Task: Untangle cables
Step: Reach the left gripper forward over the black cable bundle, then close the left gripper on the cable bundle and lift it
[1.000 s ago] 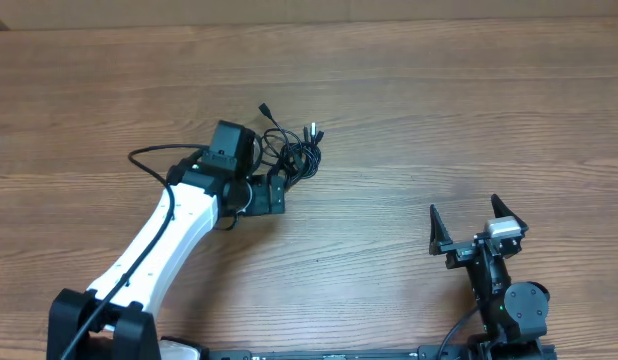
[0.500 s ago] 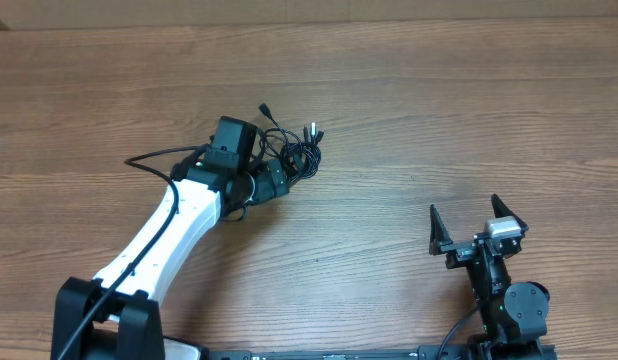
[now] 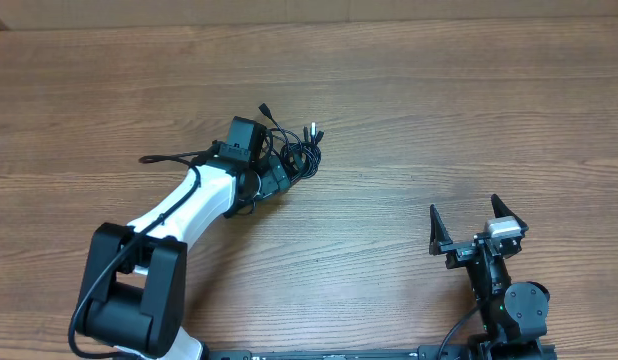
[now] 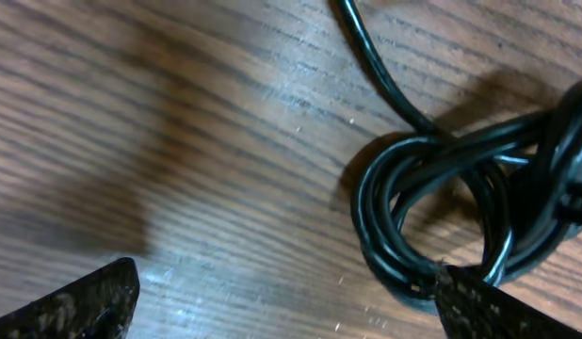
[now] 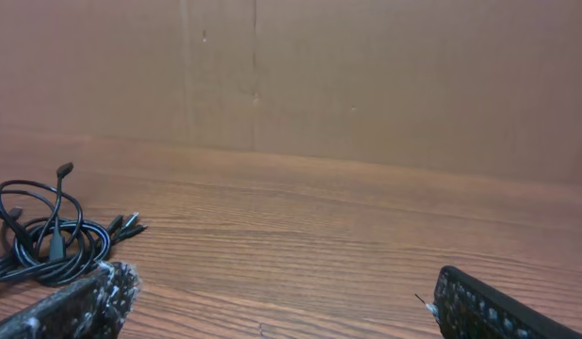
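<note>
Only wood lies (image 4: 286, 292) between the fingers of the robot's left gripper and the coiled loop sits at the end of one finger, so next the gripper moves over the loop (image 4: 374, 202) before it closes and lifts.
The cables (image 3: 301, 150) lie in a small black knot on the wooden table, with plug ends sticking out at the top and right. My left gripper (image 3: 277, 172) is low at the knot's lower left edge and open. In the left wrist view a coiled loop of the cables (image 4: 432, 207) lies just ahead. The right fingertip (image 4: 498, 306) is at the loop's lower edge, and bare wood lies between the jaws of the left gripper (image 4: 291, 306). My right gripper (image 3: 465, 210) stands open at the front right, far from the knot. From the right wrist, the cables (image 5: 46, 240) show at far left, well beyond the open right gripper (image 5: 291, 306).
The left arm's own thicker black cable (image 3: 174, 157) loops out to the left of its wrist. A brown wall (image 5: 366, 85) stands behind the table's far edge.
The left arm has swung its wrist up and to the right, bringing its open gripper closer against the knot. The right arm has not moved.
</note>
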{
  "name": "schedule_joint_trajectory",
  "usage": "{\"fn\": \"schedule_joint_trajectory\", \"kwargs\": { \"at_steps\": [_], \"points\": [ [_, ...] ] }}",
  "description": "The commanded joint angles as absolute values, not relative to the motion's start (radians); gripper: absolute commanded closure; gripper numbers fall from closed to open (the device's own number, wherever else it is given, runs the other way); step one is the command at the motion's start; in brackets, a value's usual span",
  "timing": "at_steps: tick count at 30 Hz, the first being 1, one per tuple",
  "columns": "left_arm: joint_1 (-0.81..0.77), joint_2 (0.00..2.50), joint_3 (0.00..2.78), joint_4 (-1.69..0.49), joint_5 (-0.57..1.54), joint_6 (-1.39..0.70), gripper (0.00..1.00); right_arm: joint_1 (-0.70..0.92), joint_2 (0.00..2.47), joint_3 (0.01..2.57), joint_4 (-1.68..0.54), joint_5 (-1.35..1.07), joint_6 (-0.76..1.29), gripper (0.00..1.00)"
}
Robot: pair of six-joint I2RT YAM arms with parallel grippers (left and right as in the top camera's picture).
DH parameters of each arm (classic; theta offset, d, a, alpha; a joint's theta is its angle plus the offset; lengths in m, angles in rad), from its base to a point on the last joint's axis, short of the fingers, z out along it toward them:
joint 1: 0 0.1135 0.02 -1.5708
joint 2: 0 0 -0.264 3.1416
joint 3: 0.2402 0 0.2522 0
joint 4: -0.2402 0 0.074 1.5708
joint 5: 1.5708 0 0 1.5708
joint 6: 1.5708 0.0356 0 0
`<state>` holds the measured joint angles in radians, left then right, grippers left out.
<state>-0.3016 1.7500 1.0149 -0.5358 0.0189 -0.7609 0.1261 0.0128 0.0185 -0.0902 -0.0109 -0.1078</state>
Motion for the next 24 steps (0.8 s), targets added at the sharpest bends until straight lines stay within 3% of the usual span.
{"fn": "schedule_joint_trajectory", "kwargs": {
  "at_steps": [1, 15, 17, 20, 24],
  "points": [
    [-0.309, 1.782, 1.035, -0.517, 0.018, -0.793, 0.0, 0.128, 0.003, 0.008, -0.084, -0.001, -0.102, 0.0],
    [-0.31, 1.889, 1.035, -0.451, 0.019, -0.844, 0.0, 0.128, 0.003, 0.008, -0.084, -0.001, -0.102, 0.0],
    [-0.31, 1.89, 1.035, -0.469, 0.019, -0.807, 0.01, 0.128, 0.003, 0.008, -0.084, -0.001, -0.102, 0.0],
    [-0.311, 1.89, 1.035, -0.506, 0.016, -0.654, 0.14, 0.128, 0.003, 0.008, -0.084, -0.001, -0.102, 0.0],
    [-0.315, 1.89, 1.035, -0.595, 0.015, -0.489, 0.15, 0.128, 0.003, 0.008, -0.085, -0.001, -0.102, 0.0]
  ]
}}
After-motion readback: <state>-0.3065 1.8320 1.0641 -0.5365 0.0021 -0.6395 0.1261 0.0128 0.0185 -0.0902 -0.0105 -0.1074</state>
